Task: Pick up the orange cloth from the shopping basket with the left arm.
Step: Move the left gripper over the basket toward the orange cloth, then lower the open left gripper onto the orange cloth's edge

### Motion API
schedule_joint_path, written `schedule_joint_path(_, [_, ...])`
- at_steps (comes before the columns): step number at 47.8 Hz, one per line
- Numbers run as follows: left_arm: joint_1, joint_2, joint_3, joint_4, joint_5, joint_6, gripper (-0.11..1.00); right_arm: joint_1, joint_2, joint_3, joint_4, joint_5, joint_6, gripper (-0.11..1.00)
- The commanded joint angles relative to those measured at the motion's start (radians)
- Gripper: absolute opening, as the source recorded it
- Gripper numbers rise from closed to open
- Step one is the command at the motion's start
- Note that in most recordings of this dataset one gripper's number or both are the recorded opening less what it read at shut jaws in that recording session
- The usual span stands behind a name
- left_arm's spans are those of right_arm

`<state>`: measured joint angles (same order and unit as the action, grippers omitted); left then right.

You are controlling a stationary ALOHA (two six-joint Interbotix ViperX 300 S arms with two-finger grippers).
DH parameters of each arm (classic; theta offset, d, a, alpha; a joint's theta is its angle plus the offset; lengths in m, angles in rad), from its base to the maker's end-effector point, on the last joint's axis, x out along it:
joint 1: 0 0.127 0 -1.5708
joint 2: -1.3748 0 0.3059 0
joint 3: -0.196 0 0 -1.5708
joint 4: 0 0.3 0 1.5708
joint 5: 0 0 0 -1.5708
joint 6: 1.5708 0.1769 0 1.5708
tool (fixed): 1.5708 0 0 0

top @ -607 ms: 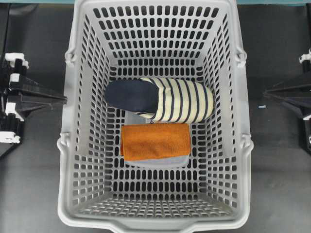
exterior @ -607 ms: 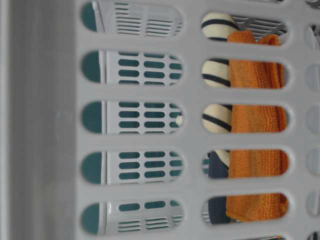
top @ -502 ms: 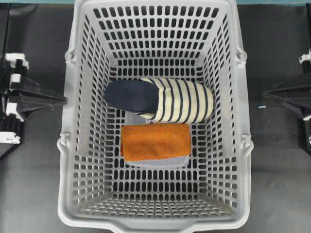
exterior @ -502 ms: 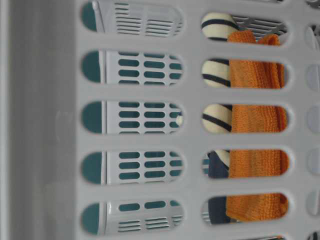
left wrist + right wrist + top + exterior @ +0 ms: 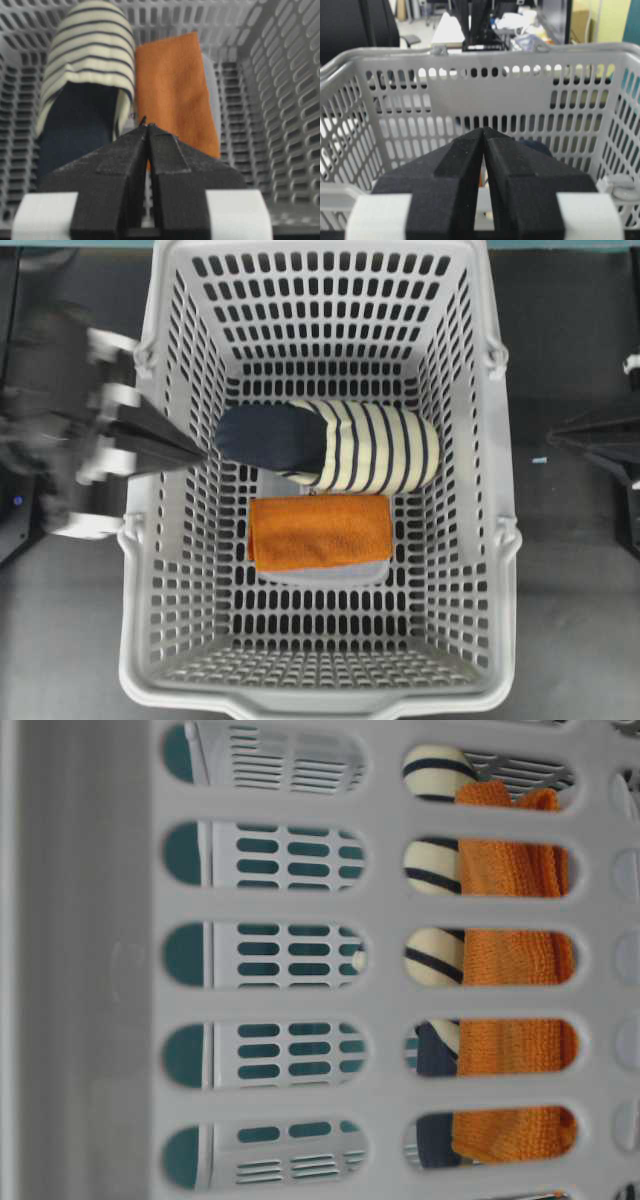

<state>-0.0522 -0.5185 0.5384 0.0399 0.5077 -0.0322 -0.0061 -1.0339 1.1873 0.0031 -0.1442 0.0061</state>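
The orange cloth is uncovered, and its long sides (image 5: 322,563) line up with my left gripper. I should keep reaching down and open my shut fingers, until they are on either side of the cloth's middle (image 5: 320,532).
The orange cloth (image 5: 320,530) lies folded on a clear plastic box in the light grey shopping basket (image 5: 137,540), just in front of a striped slipper. It also shows in the left wrist view (image 5: 172,85) and through the wall slots in the table-level view (image 5: 510,955). My left gripper (image 5: 198,453) is shut and empty, raised over the basket's left rim, its tip pointing inward near the slipper's navy end. In its wrist view (image 5: 146,126) the cloth lies below and beyond the tips. My right gripper (image 5: 552,435) is shut and empty outside the right wall, as its wrist view (image 5: 484,129) shows.
A navy and cream striped slipper (image 5: 340,445) lies across the basket floor behind the cloth. A pale grey flat piece (image 5: 322,575) sticks out from under the cloth. The basket's tall slotted walls surround everything.
My left arm has swung up and to the right from its rest position, now over the basket's left rim, and shows blurred. The cloth, slipper and right arm have not moved.
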Motion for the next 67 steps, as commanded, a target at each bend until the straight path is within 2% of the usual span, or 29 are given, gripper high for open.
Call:
schedule_joint_path(1, [-0.012, 0.089, -0.098, 0.005, 0.083, -0.003, 0.0, 0.0, -0.003, -0.015, 0.002, 0.009, 0.002, 0.0])
schedule_joint_path(11, [-0.018, 0.281, -0.255, 0.005, 0.232, -0.006, 0.0, 0.003, -0.012, -0.014, 0.002, 0.028, 0.002, 0.0])
schedule_joint_path(22, [-0.051, 0.472, -0.368, 0.003, 0.255, -0.012, 0.03, 0.006, -0.023, -0.015, 0.002, 0.028, 0.0, 0.0])
schedule_joint_path(25, [-0.057, 0.514, -0.388, 0.005, 0.256, -0.014, 0.11, 0.006, -0.028, -0.015, 0.002, 0.028, 0.002, 0.0])
schedule_joint_path(28, [-0.063, 0.548, -0.402, 0.003, 0.255, -0.014, 0.25, 0.006, -0.029, -0.015, 0.002, 0.028, 0.002, 0.0])
schedule_joint_path(37, [-0.092, 0.617, -0.428, 0.003, 0.256, -0.014, 0.78, 0.006, -0.038, -0.017, 0.002, 0.028, 0.002, 0.0])
schedule_joint_path(41, [-0.095, 0.637, -0.42, 0.003, 0.255, -0.014, 0.9, 0.006, -0.04, -0.017, 0.002, 0.028, 0.002, 0.0])
schedule_joint_path(67, [-0.074, 0.667, -0.426, 0.005, 0.25, -0.012, 0.88, 0.011, -0.04, -0.014, 0.009, 0.028, 0.002, 0.0])
